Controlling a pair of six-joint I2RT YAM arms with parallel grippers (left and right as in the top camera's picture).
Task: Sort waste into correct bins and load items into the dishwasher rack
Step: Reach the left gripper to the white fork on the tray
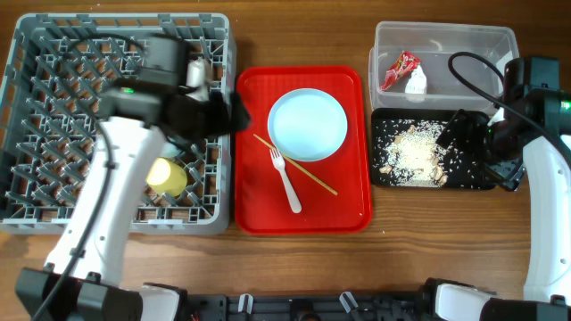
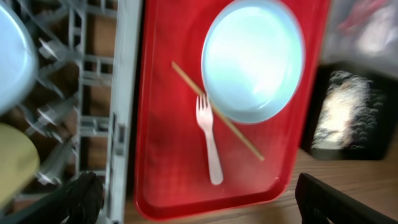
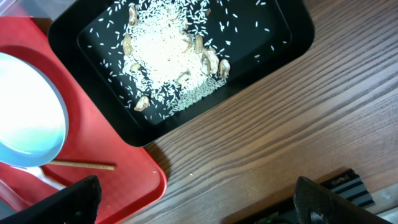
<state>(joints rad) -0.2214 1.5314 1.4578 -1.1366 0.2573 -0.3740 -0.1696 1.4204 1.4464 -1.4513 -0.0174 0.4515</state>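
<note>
The white fork's handle [image 1: 290,189] lies on the red tray below my open fingers, clear of the chopstick, so my left gripper should move over to it and keep descending until it closes just below the fork's tines [image 1: 282,168].
The pale mint plate [image 1: 308,125] lies on the red serving tray [image 1: 259,205] with the white fork [image 1: 288,181] and a wooden chopstick [image 1: 299,169] beside it. The yellow cup [image 1: 167,176] sits in the grey dishwasher rack [image 1: 53,134]. The left wrist view shows the plate [image 2: 253,59], the fork [image 2: 210,140], the chopstick [image 2: 217,112] and a mint bowl [image 2: 12,56] in the rack. My left gripper [image 1: 221,111] [image 2: 202,211] is open and empty over the rack's right edge. My right gripper [image 1: 459,132] [image 3: 193,205] is open and empty over the black tray [image 1: 477,178].
The clear tub [image 1: 464,40] at the back right holds the red wrapper [image 1: 400,69] and the white scrap [image 1: 416,83]. Rice scraps [image 1: 412,150] [image 3: 165,53] lie in the black tray. Bare wooden table runs along the front edge.
</note>
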